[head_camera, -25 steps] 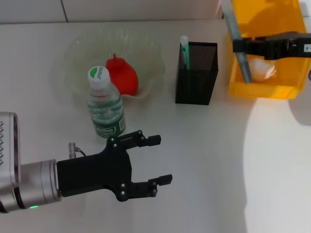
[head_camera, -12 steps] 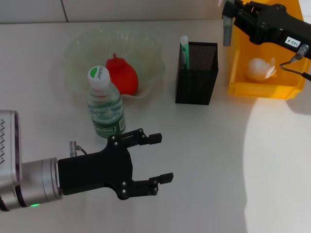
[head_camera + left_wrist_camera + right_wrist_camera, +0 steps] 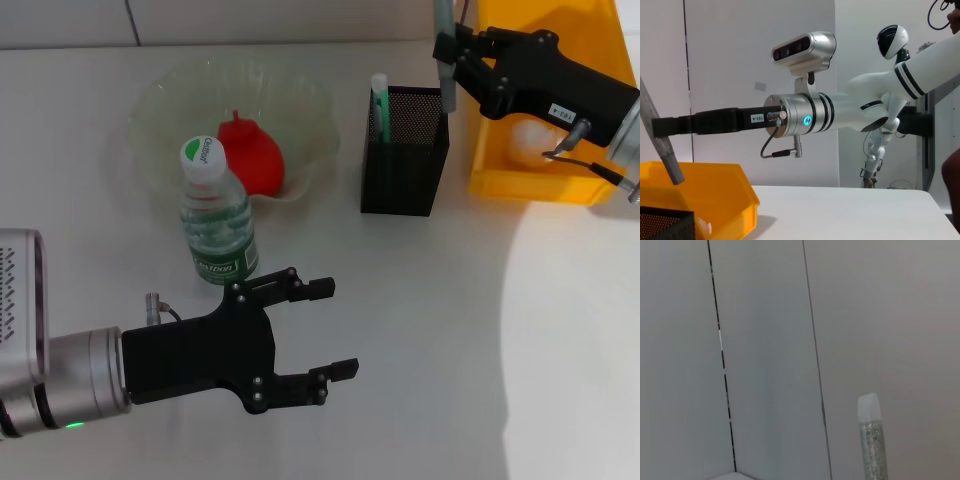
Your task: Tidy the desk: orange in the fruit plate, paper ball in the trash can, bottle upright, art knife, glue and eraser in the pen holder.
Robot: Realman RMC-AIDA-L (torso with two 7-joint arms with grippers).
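The robot's right gripper should go inward next, as the art knife's lower end (image 3: 448, 103) points down next to the pen holder's free opening (image 3: 416, 112), and let go once that end of the art knife dips inside.
My right gripper (image 3: 452, 62) is shut on a slim grey art knife (image 3: 444, 40) and holds it upright just above the right rim of the black mesh pen holder (image 3: 405, 165). The knife also shows in the left wrist view (image 3: 660, 135) and the right wrist view (image 3: 871, 440). A green-and-white stick (image 3: 379, 95) stands in the holder's left corner. A red fruit (image 3: 252, 152) lies in the clear fruit plate (image 3: 160, 100). The water bottle (image 3: 215, 215) stands upright in front of the plate. My left gripper (image 3: 338, 328) is open and empty, low over the near table.
A yellow bin (image 3: 540, 185) stands right of the pen holder, with a white paper ball (image 3: 520, 138) inside, partly hidden by my right arm. In the left wrist view the bin (image 3: 700, 185) sits beside the holder (image 3: 665, 225).
My right gripper has moved left with the art knife, from over the yellow bin to over the pen holder's right rim. The left arm has stayed put.
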